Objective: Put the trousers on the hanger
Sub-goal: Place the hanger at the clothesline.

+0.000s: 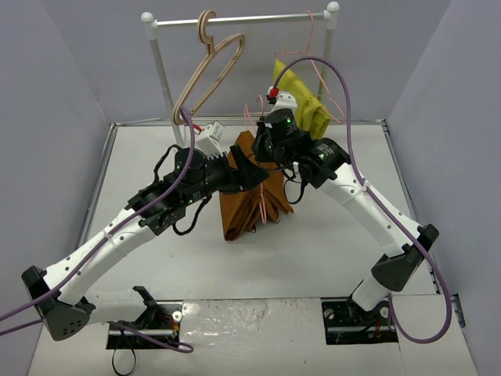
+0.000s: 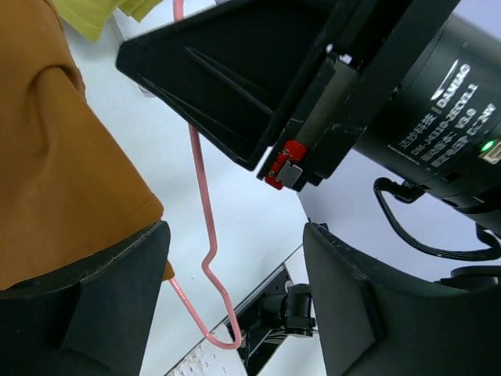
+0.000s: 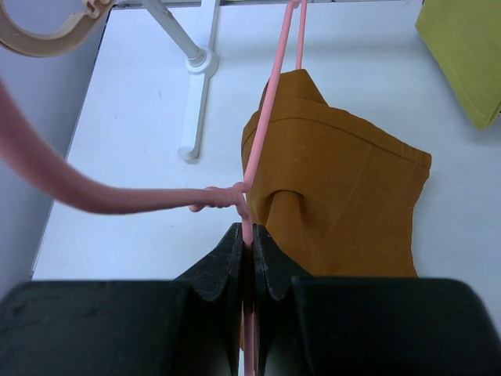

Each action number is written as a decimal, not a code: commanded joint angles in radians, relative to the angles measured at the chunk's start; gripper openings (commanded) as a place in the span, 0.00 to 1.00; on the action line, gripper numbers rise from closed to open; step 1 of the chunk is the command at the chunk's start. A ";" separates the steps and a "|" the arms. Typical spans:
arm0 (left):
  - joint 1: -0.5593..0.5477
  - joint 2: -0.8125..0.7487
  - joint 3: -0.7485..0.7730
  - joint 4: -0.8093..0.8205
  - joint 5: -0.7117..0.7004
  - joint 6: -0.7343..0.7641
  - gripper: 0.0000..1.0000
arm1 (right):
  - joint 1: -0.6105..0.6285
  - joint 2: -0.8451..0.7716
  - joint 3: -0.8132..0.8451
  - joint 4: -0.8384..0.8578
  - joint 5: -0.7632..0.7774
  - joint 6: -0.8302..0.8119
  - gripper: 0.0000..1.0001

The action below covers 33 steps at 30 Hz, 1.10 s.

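Observation:
The trousers hang bunched [image 3: 288,205] on the hanger in the robot's right gripper, so next the left gripper takes hold of the hanger's wire [image 2: 222,290] to free the right gripper for straightening the trousers.
The rust-brown trousers [image 1: 249,202] hang draped over the pink wire hanger [image 1: 264,205] above the middle of the table. My right gripper [image 1: 268,141] is shut on the hanger's wire. In the right wrist view the wire [image 3: 266,117] runs up from between the closed fingers [image 3: 235,254], with the trousers [image 3: 344,204] hanging on it to the right. My left gripper [image 1: 254,174] is open beside the cloth. In the left wrist view the hanger's wire [image 2: 205,227] passes between the spread fingers [image 2: 102,305] and the trousers [image 2: 55,157] lie against the left one.
A white clothes rack [image 1: 243,19] stands at the back with a beige wooden hanger [image 1: 207,74], a second pink hanger [image 1: 313,47] and a mustard-yellow garment [image 1: 301,98]. The rack's foot [image 3: 196,94] rests on the table left of the trousers.

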 commanded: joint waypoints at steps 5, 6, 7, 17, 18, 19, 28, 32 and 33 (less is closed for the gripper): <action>-0.043 0.025 0.011 0.073 -0.068 0.001 0.62 | 0.023 -0.015 0.074 0.103 0.062 0.049 0.00; -0.046 0.030 0.009 0.073 -0.081 0.004 0.57 | 0.023 -0.015 0.074 0.103 0.062 0.052 0.00; -0.048 0.039 0.009 0.072 -0.088 0.007 0.56 | 0.024 -0.016 0.072 0.106 0.060 0.055 0.00; -0.065 0.088 -0.023 0.096 -0.146 0.015 0.29 | 0.041 -0.024 0.048 0.133 0.040 0.086 0.00; -0.065 0.087 -0.023 0.090 -0.147 0.017 0.22 | 0.041 -0.025 0.046 0.136 0.040 0.084 0.00; -0.065 0.076 -0.023 0.078 -0.147 0.029 0.14 | 0.043 -0.032 0.045 0.136 0.042 0.080 0.00; -0.057 -0.062 -0.014 0.001 -0.264 0.206 0.02 | -0.061 -0.125 -0.009 0.138 -0.085 -0.037 0.60; -0.037 -0.105 -0.011 0.006 -0.240 0.276 0.02 | -0.135 -0.188 -0.069 0.139 -0.171 -0.092 0.78; -0.028 -0.116 -0.009 0.012 -0.218 0.299 0.02 | -0.147 -0.200 -0.076 0.139 -0.190 -0.104 0.80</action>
